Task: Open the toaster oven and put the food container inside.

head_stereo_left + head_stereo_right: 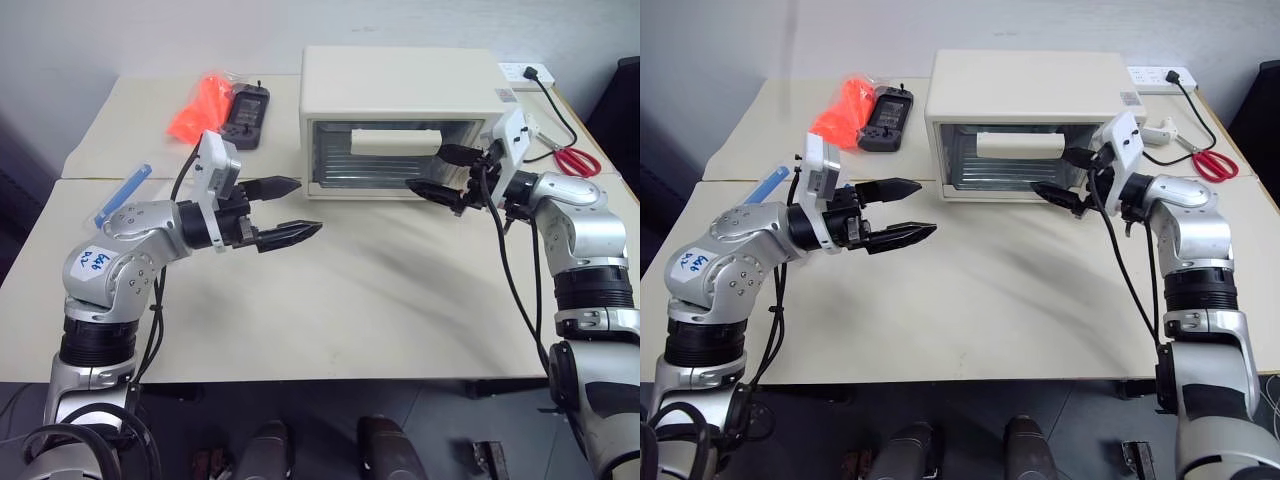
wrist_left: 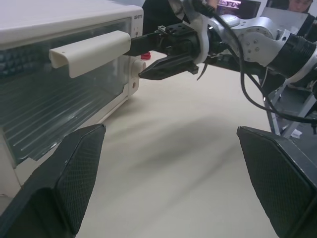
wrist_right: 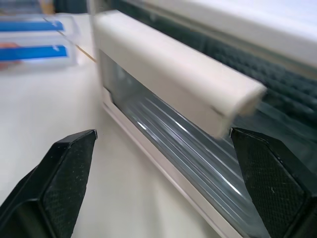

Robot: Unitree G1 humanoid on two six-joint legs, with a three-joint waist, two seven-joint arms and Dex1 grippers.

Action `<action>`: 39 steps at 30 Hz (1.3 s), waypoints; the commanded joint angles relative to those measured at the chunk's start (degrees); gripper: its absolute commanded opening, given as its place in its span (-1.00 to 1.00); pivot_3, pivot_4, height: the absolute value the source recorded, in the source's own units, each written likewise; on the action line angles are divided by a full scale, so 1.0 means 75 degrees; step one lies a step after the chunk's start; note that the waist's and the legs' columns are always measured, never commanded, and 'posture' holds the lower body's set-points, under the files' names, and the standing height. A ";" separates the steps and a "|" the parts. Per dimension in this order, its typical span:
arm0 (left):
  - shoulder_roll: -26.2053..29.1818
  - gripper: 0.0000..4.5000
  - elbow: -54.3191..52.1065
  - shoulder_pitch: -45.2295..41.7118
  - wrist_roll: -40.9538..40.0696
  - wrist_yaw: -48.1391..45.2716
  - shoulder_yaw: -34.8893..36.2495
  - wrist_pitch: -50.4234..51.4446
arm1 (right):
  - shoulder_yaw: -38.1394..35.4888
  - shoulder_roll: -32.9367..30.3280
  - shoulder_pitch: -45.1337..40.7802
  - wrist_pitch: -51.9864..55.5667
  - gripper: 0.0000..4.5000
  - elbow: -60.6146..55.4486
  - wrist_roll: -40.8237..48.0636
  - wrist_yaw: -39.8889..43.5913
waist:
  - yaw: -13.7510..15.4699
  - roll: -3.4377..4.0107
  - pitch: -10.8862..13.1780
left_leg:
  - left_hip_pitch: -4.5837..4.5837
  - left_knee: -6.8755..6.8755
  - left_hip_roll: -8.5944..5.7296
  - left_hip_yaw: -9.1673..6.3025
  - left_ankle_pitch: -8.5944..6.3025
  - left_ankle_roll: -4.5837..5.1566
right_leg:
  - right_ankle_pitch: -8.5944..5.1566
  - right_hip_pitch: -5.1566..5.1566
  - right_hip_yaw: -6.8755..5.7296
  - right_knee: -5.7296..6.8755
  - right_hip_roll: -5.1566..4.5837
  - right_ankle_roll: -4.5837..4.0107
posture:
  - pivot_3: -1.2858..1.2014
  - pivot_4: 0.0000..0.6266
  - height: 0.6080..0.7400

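Note:
The bar handle [image 1: 396, 142] goes across the top of the glass door [image 1: 385, 174], so I expect the door to swing down and lie flat in front when I open it.
The cream-white toaster oven [image 1: 400, 85] stands at the back of the table with its glass door shut. Its bar handle [image 1: 395, 143] runs across the top of the door. My right gripper [image 1: 425, 170] hovers open just in front of the handle's right end, and in the right wrist view the handle [image 3: 173, 69] lies between its spread fingers without touching them. My left gripper [image 1: 310, 205] is open and holds nothing, above the table to the left of the oven. The food container [image 3: 34, 44], clear with blue clip bars, sits at the table's left, mostly hidden behind my left arm.
A bright orange plastic bag [image 1: 205, 105] and a black handheld device [image 1: 245, 115] lie at the back left. Red scissors [image 1: 575, 160] and a white power strip [image 1: 525, 72] with a black cable lie right of the oven. Bare tabletop [image 1: 380, 290] stretches in front.

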 commanded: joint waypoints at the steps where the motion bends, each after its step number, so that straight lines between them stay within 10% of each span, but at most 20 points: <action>1: 0.0028 1.00 0.0030 -0.0095 0.0139 -0.0046 0.0089 -0.0260 | -0.0277 -0.0027 0.0279 0.0173 0.98 -0.0925 0.0398 0.0157 | 0.0005 0.0000 0.0000 | 0.0000 0.0001 0.0000 0.0000 0.0000 0.0000 | 0.0000 0.0000 0.0000 0.0001 0.0000 0.0000 | 0.03 -0.52 1.00; 11: -0.0521 0.92 0.1332 -0.1064 0.0653 -0.0035 -0.0071 -0.0995 | -0.0449 0.0166 0.1489 0.0897 1.00 -0.2790 0.0877 -0.0248 | -0.0005 -0.0001 0.0000 | -0.0002 -0.0004 -0.0002 0.0007 0.0001 0.0001 | 0.0000 -0.0016 0.0007 0.0011 0.0002 0.0000 | 0.03 -0.52 1.00; 25: -0.1277 -0.98 0.5786 -0.3718 0.3207 -0.0312 -0.0869 -0.4755 | -0.0494 0.0340 0.2270 0.0891 1.00 -0.3213 0.0758 -0.0876 | 0.0004 -0.0007 0.0004 | 0.0000 -0.0002 -0.0056 0.0008 0.0006 0.0007 | 0.0000 -0.0016 0.0008 0.0021 -0.0006 0.0001 | 0.03 -0.52 1.00; 39: -0.1989 -0.99 0.7838 -0.4278 0.4405 -0.0715 -0.1374 -0.6615 | -0.1143 -0.0270 0.3064 0.1486 1.00 -0.4170 0.1024 -0.1095 | 0.0032 -0.0022 0.0013 | -0.0004 0.0000 -0.0087 0.0000 0.0012 0.0024 | 0.0000 -0.0019 0.0004 0.0044 -0.0033 0.0003 | 0.03 -0.52 1.00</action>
